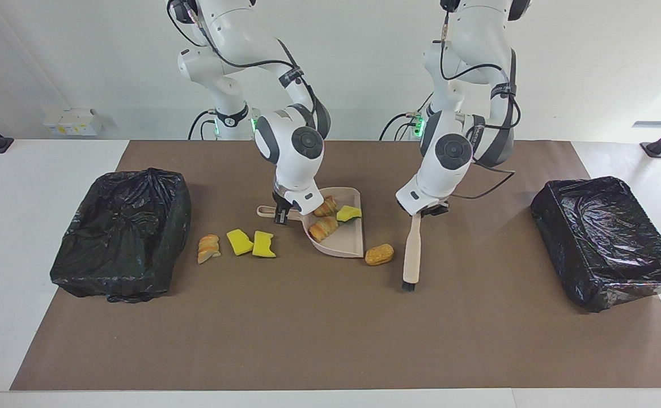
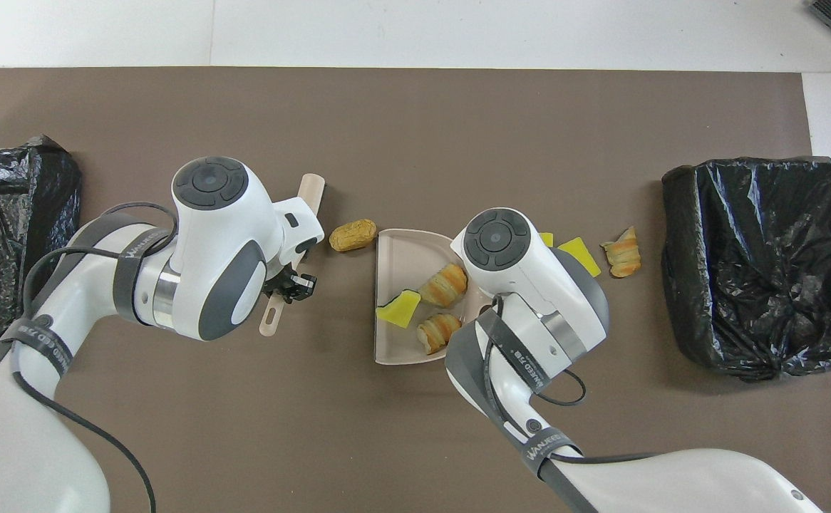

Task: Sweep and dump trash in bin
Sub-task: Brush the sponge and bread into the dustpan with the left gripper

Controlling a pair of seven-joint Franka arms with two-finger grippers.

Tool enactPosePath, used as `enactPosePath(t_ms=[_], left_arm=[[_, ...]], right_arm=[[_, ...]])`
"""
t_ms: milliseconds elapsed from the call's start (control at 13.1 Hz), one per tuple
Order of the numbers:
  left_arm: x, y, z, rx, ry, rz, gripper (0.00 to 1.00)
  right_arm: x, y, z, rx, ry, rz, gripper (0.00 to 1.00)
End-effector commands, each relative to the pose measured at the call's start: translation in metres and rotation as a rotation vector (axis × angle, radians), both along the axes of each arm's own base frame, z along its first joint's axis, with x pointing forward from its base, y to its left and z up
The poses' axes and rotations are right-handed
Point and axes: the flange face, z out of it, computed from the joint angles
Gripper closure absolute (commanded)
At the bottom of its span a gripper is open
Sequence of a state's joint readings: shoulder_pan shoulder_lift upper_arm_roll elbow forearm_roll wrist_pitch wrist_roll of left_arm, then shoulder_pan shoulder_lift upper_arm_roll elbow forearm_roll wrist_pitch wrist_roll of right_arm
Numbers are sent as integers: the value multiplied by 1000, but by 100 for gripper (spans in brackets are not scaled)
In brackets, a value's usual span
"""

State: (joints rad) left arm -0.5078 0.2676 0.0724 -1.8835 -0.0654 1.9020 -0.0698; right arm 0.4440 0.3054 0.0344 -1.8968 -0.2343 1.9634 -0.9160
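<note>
The robot's left gripper should move the brush toward the dustpan (image 2: 393, 261) and sweep in the tan lump (image 2: 353, 235) before dumping, because the lump lies just outside the dustpan's opening.
The beige dustpan (image 1: 344, 243) (image 2: 401, 260) lies mid-mat, my right gripper (image 1: 281, 214) shut on its handle; in the overhead view that gripper is hidden under its arm. In the pan sit two bread-like trash lumps (image 1: 325, 226) (image 2: 444, 283) and a yellow sponge piece (image 1: 348, 213) (image 2: 398, 310). My left gripper (image 1: 424, 211) (image 2: 288, 285) is shut on the brush (image 1: 411, 255) (image 2: 306, 203), which slants down over the mat, bristles low, beside a loose tan lump (image 1: 378, 254) (image 2: 353, 234) at the pan's mouth. Two yellow sponges (image 1: 240, 241) (image 2: 578, 255) and one bread piece (image 1: 208, 248) (image 2: 622, 251) lie loose beside the pan.
A black-lined bin (image 1: 121, 232) (image 2: 757, 263) stands at the right arm's end of the brown mat, close to the loose sponges. A second black-lined bin (image 1: 608, 241) (image 2: 9, 242) stands at the left arm's end.
</note>
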Motion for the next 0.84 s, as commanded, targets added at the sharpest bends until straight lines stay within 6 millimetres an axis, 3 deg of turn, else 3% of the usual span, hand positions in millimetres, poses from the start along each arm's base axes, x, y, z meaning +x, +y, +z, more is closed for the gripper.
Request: enactPosePath(t_ms=[0,228,457,609,762], left_arm=[[-39,-50,19,27,41,-162,100],[-97,-98,24,30,61,-252,100],[-134,-134,29,-21,113,-94,100],[-132,-134,29,-94,168,-13,100],[-104,-98,42,-112,156,59,100]], right_arm=[[-3,-9,-2,12,-4,20,100],[-2,-9,-2,16,-8,22,100],[-2,-9,-3,17,-9,22,100],[-2,-9,-2,18,-10,23,100],[-2,-9,-2,18,-10,23,100]])
